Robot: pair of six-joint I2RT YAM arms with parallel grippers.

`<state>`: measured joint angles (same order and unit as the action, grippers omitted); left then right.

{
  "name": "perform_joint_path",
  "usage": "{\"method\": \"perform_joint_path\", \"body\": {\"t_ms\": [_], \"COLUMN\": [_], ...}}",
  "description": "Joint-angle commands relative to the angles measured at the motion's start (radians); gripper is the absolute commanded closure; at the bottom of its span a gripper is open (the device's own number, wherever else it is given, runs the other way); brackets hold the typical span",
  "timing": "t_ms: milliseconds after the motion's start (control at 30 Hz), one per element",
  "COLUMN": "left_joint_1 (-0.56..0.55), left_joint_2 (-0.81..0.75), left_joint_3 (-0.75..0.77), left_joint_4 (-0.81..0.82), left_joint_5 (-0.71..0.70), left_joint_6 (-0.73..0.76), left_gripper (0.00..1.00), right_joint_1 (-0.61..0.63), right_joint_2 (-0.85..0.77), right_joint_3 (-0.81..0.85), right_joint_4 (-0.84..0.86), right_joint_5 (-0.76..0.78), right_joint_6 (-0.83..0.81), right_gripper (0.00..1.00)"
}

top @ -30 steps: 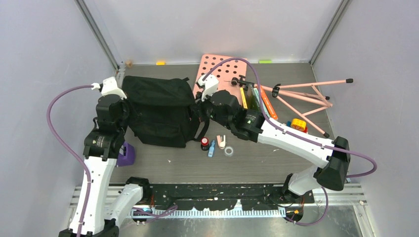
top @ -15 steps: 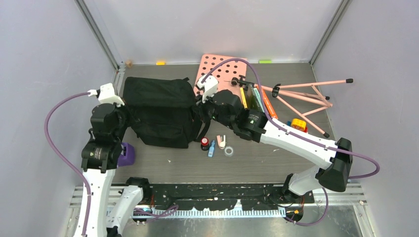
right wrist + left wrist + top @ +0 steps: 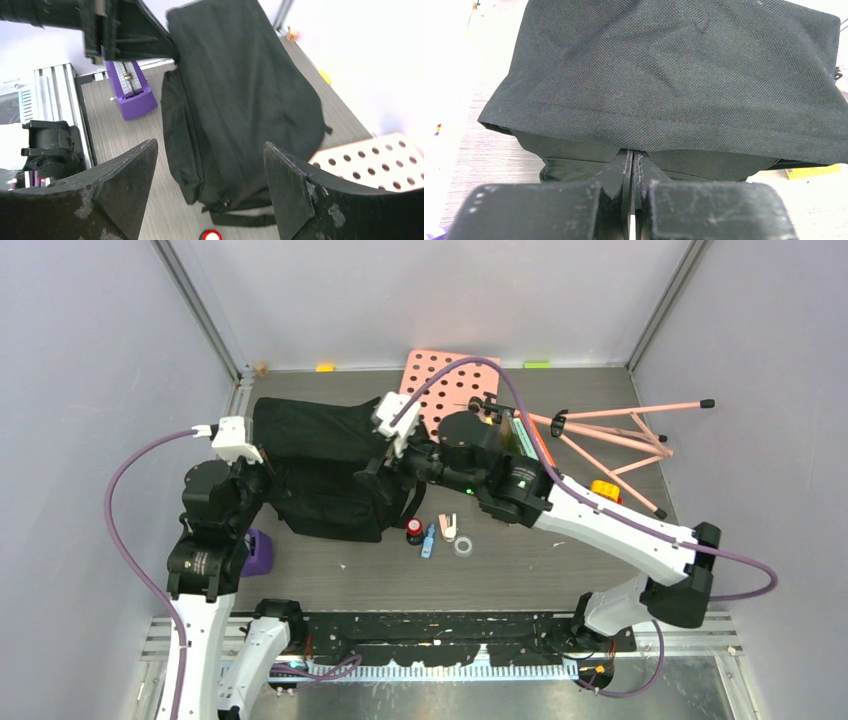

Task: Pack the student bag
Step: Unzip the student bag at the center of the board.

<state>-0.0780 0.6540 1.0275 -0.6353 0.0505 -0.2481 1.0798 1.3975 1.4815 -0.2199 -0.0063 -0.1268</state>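
The student bag's side (image 3: 181, 132) hangs limp below the robot's left gripper, so I expect the upper fabric (image 3: 316, 430) to sag in folds between the robot's grippers when the robot lifts it.
The student bag (image 3: 320, 475) is a large black fabric backpack lying at the table's left centre. My left gripper (image 3: 262, 472) is at its left edge, shut on a fold of the fabric. In the left wrist view the closed fingers (image 3: 634, 156) run under the raised hem of the bag (image 3: 674, 75). My right gripper (image 3: 385, 472) hovers over the bag's right side, open and holding nothing. Between its spread fingertips (image 3: 209, 145) I see the bag (image 3: 240, 100) and its strap below.
A purple block (image 3: 256, 552) stands by the left arm. A red-capped item (image 3: 414, 531), a blue one (image 3: 428, 540), a pink one (image 3: 447, 527) and a tape ring (image 3: 463, 545) lie right of the bag. Behind are a pink pegboard (image 3: 440, 380) and a pink folding stand (image 3: 620, 430).
My right gripper has opened, letting go at the bag's right side, and swung left over the bag. The left arm has shifted a little right, still pinching the bag's edge.
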Motion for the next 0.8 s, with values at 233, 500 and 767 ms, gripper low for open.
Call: {"method": "perform_joint_path", "body": {"t_ms": [233, 500, 767], "left_joint_1": [0.006, 0.006, 0.005], "left_joint_2": [-0.069, -0.094, -0.086], "left_joint_3": [-0.075, -0.099, -0.092], "left_joint_4": [0.121, 0.136, 0.138], "left_joint_5": [0.007, -0.008, -0.016], "left_joint_6": [0.054, 0.066, 0.066], "left_gripper": [1.0, 1.0, 1.0], "right_joint_1": [0.176, 0.208, 0.233], "right_joint_2": [0.267, 0.4, 0.417], "right_joint_3": [0.304, 0.37, 0.32], "right_joint_4": [-0.14, -0.064, 0.133], "right_joint_5": [0.275, 0.529, 0.673], "right_joint_6": [-0.348, -0.552, -0.723], "right_gripper": [0.15, 0.15, 0.21]}}
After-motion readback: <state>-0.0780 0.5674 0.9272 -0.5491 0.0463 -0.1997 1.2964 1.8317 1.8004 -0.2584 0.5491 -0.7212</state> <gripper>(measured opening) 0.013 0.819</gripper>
